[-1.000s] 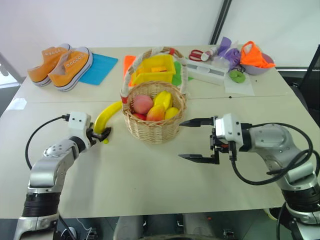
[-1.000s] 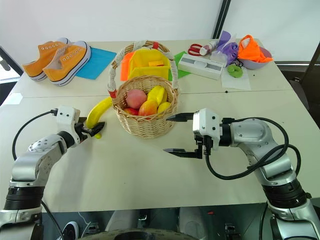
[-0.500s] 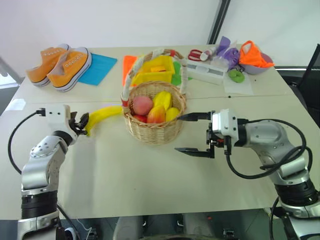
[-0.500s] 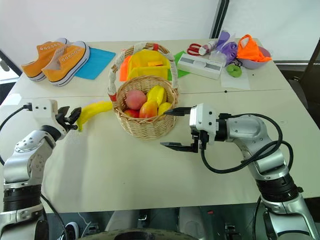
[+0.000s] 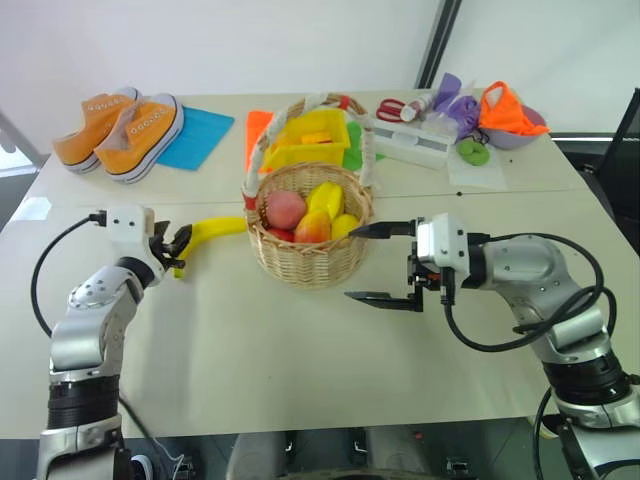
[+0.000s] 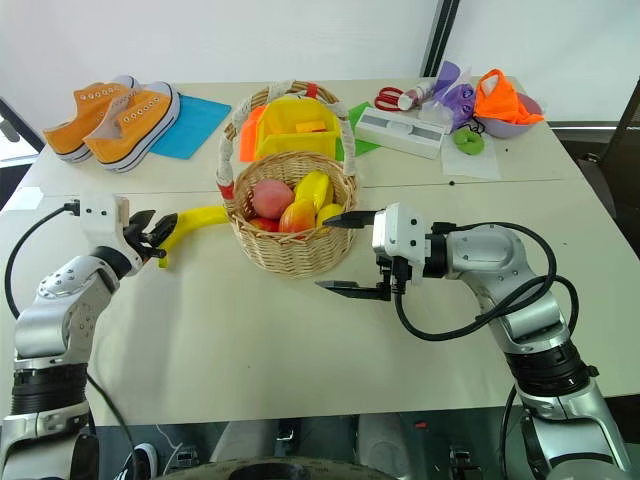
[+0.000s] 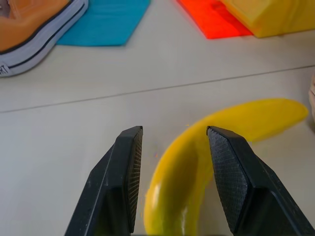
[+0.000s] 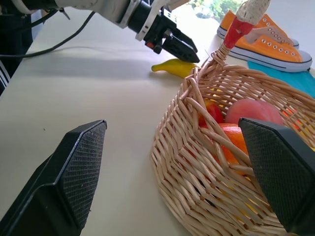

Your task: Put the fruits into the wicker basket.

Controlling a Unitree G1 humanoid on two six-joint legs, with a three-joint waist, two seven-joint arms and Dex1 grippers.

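Note:
The banana's bend [image 7: 197, 140] is under one finger of my left gripper, so next I open wider and straddle the bend [image 5: 198, 233] before lifting the banana to the wicker basket.
My left gripper [image 5: 181, 244] is partly open and empty above the near end of the long yellow banana [image 5: 218, 230], which lies on the table, its far tip pointing at the wicker basket [image 5: 308, 258]. In the left wrist view the banana [image 7: 197, 147] shows between the two black pads, partly behind the right one. The basket holds a pink peach [image 5: 285, 208], a yellow fruit [image 5: 325, 198], an orange-red fruit [image 5: 313, 229] and a small yellow one [image 5: 344, 226]. To the basket's right, my right gripper [image 5: 350, 264] stands wide open, pointing at its side, with nothing between its fingers.
Orange sneakers [image 5: 120, 122] and a blue mat [image 5: 196, 135] lie at the back left. A yellow plastic bin [image 5: 308, 138] stands right behind the basket. A white box [image 5: 415, 144], scissors [image 5: 394, 108] and a bowl with orange cloth [image 5: 510, 113] are at the back right.
My left gripper closed partway and rose above the banana, moving up and to the left. The right gripper stayed open beside the basket.

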